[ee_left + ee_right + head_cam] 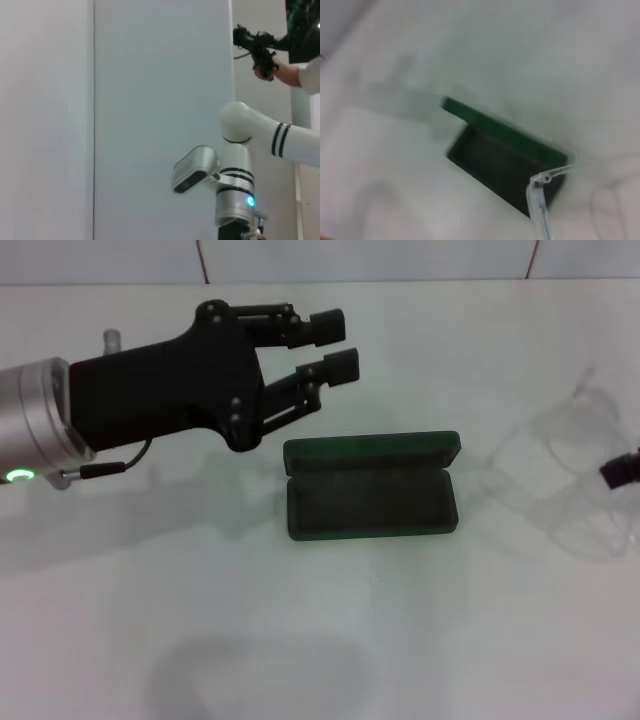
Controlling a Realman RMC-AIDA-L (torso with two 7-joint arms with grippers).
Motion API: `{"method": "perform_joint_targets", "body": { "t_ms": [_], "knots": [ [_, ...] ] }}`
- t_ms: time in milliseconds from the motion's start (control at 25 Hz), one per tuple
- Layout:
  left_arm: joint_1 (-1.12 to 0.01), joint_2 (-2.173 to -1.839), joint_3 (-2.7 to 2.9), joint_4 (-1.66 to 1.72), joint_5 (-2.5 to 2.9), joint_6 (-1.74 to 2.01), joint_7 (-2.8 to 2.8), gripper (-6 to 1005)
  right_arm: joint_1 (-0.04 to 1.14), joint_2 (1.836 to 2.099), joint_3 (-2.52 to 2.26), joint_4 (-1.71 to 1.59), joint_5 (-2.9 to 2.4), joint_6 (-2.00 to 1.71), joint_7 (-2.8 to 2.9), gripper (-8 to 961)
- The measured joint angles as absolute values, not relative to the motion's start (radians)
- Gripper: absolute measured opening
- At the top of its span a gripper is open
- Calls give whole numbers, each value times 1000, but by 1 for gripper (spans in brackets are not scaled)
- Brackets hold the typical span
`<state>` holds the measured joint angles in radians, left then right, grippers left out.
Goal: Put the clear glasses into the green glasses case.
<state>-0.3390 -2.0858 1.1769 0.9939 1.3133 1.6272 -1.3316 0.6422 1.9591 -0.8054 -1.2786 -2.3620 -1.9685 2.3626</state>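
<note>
An arm of the clear glasses (558,172) is open and sticks out. My right gripper should hold them over the green glasses case (374,502) so my left gripper can fold them.
The green glasses case (370,450) lies open in the middle of the white table, its lid standing up at the far side and its dark lining empty. The clear glasses (556,462) hang just above the table to the right of the case, held at their right end by my right gripper (622,470), of which only a dark tip shows. In the right wrist view one clear arm of the glasses (540,200) reaches toward the case (500,131). My left gripper (335,344) hovers open and empty, left of and behind the case.
The white table (320,640) runs back to a tiled wall (360,258). The left wrist view faces a pale wall, with my right arm (250,130) and a person's hand holding a black controller (257,47) beyond it.
</note>
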Motion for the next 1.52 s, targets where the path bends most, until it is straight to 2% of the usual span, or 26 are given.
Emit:
{"method": "perform_joint_targets", "body": {
  "t_ms": [120,360,560,760,960,1160,1520],
  "knots": [
    [-342,-2087,1169,993,1289,1628,-1335,325,640,1945,-685,-1283,-2279,-2056,2286,114],
    [-342,-2087,1166,965,1206,1627,-1326,325,577,1936,-552,-1275,-2022,-2147,2069,114],
    [-343,-2088,1164,937,1154,1627,-1307,325,487,1956,-538,-1207,-1766,-2146,1852,113],
    [-343,-2088,1171,918,1122,1639,-1303,325,454,1975,-539,-1076,-1668,-2143,1758,113],
    [-348,-2088,1169,883,1106,1681,-1292,325,457,2002,-567,-952,-1688,-2113,1626,113],
    [-356,-2088,1173,852,1086,1725,-1263,325,470,2018,-665,-840,-1679,-2055,1434,113],
    [-410,-2089,1182,839,1084,1782,-1260,324,560,2027,-977,-606,-1555,-1958,1146,113]
  ]
}}
